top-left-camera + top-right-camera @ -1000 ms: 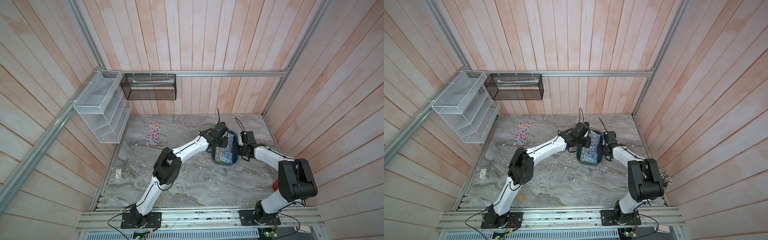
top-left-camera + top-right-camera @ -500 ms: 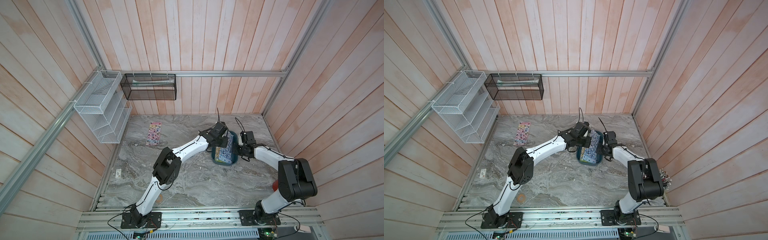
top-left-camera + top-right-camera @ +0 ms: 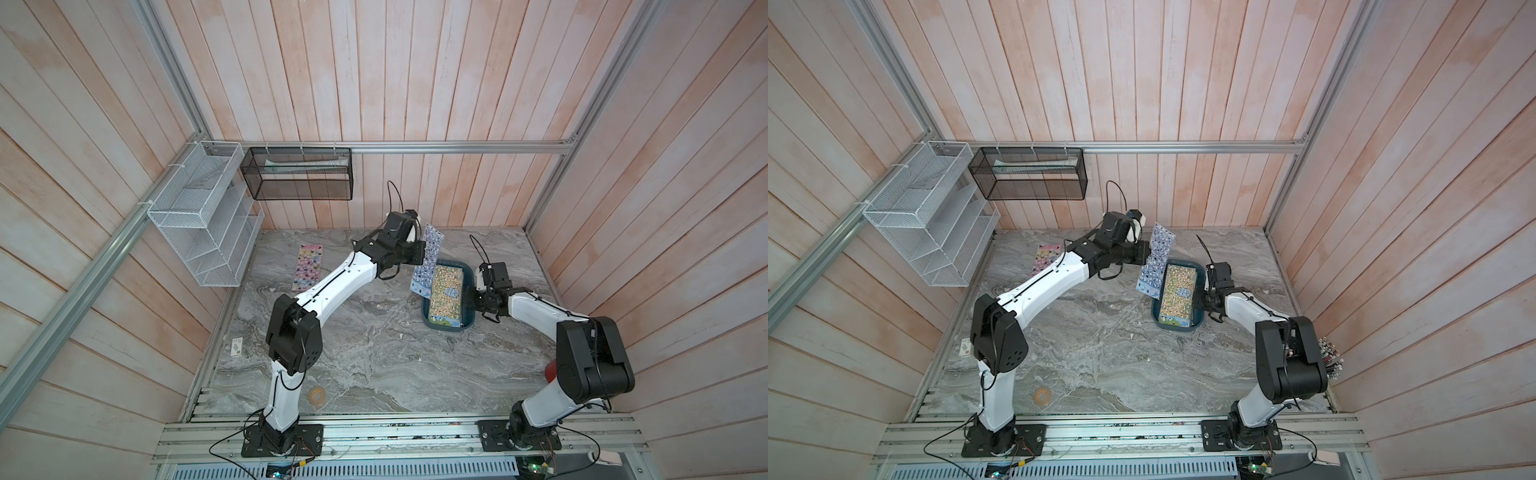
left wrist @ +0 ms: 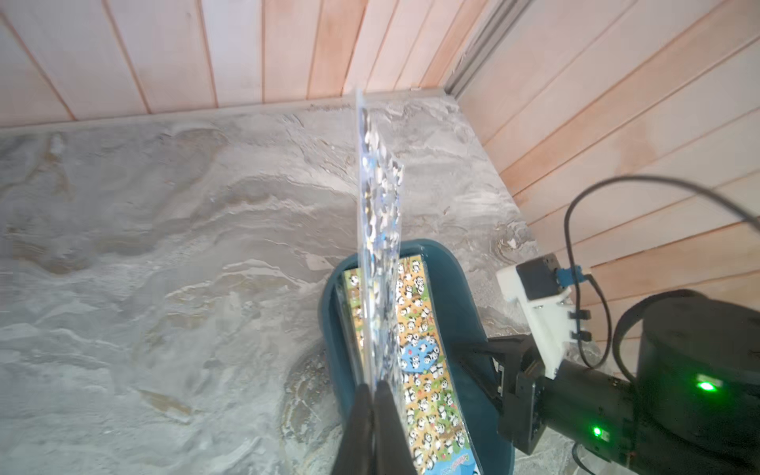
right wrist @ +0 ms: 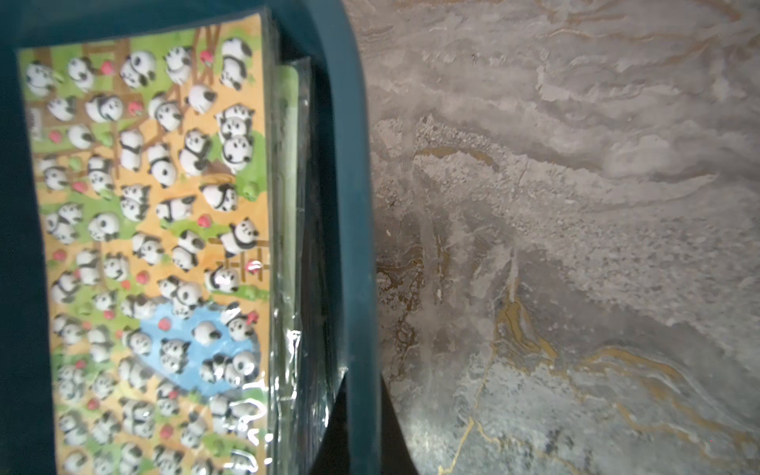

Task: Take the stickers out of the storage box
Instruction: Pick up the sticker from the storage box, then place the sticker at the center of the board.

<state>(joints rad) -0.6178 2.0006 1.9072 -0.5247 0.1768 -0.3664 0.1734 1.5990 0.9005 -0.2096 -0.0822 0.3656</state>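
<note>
The blue sheet (image 3: 427, 265) is clear of the panda sheet and the space (image 3: 336, 257) next to the pink sheet is open, so the left gripper should keep going there and let go.
The storage box (image 3: 447, 331) is a dark teal tray on the marble table, right of centre in both top views. Stickers lie stacked in it, with an orange panda sheet (image 3: 446, 293) (image 5: 144, 246) on top. My left gripper (image 4: 373, 390) is shut on a blue sticker sheet (image 3: 427, 262) (image 4: 378, 214), held on edge above the box's left side. Its lower end hangs by the left rim. My right gripper (image 5: 364, 374) is shut on the box's right wall (image 5: 353, 205). A pink sticker sheet (image 3: 308, 267) lies flat at the far left.
A white wire rack (image 3: 203, 224) and a black mesh basket (image 3: 297, 179) hang on the back-left walls. A small card (image 3: 237, 347) and a tape ring (image 3: 318, 395) lie near the left arm's base. Wooden walls stand close behind and right of the box.
My left gripper has closed on the blue sheet and lifted it up out of the box. The right arm and the box have not moved.
</note>
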